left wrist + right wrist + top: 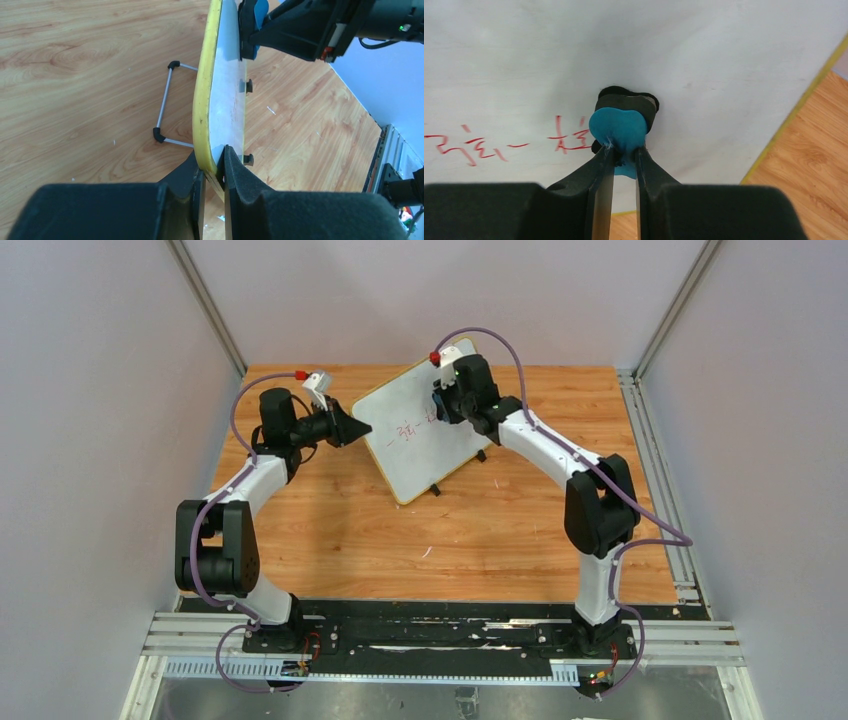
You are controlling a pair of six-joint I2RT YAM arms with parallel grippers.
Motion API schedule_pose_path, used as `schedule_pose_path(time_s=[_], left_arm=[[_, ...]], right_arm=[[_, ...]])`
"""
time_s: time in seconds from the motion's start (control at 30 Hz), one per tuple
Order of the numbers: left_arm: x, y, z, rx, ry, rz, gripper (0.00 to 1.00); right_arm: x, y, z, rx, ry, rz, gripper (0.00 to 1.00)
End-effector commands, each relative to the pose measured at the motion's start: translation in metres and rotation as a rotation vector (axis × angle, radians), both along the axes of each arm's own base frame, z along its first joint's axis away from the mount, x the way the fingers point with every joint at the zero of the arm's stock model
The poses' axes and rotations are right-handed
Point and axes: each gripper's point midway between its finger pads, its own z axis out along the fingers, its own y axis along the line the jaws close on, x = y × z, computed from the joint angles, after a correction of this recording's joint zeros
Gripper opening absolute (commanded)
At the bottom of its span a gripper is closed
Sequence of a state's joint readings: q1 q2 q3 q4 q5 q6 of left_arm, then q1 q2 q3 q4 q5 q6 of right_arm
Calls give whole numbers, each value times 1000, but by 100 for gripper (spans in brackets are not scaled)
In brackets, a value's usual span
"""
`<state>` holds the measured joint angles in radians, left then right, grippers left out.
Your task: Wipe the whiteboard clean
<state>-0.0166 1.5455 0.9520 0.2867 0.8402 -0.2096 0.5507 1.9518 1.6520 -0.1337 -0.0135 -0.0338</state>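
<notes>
My right gripper has the blue eraser at the end of the red handwriting (430, 415), and the board beyond is clean. My right gripper should wipe back over the handwriting toward my left gripper.
The whiteboard (420, 435), white with a thin yellow frame, stands tilted on small black feet on the wooden table. Red handwriting (412, 424) runs across its face and shows in the right wrist view (474, 145). My left gripper (214, 170) is shut on the board's yellow edge (202, 105) at its left corner (352, 428). My right gripper (624, 152) is shut on a blue eraser (619, 127) with a black pad, pressed against the board face just right of the writing; it sits at the board's upper right (445, 400).
A thin metal stand bar (165, 105) with black ends props the board from behind. Grey walls enclose the table on three sides. Aluminium rails (660, 460) run along the right edge, and the arm bases sit on a black rail at the front.
</notes>
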Motion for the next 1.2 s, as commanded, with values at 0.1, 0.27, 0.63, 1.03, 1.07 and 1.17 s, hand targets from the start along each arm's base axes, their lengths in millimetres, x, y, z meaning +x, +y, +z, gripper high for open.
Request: schedule_pose_path(time_s=[0.1,0.27,0.63,1.03,1.07,1.17], left_arm=[[3,8,-26,116,-23,7,0],[3,8,-24,115,-26,6,0],[0,8,-17,117,-39,6,0],[1,8,-16,117,-38,7,0],[2,8,-15,117,-38,8,0],[2,8,-16,115,-33,8,0]], right_arm=[[-56,76,10,82,27,205,1],[-63,84,10,79,27,224,1],[-17,12,-6,-22,22,51,0],[9,-51,1,-19,24,-56,1],[7,-48,0,-8,32,-47,1],[1,-36,-5,30,50,-25,1]])
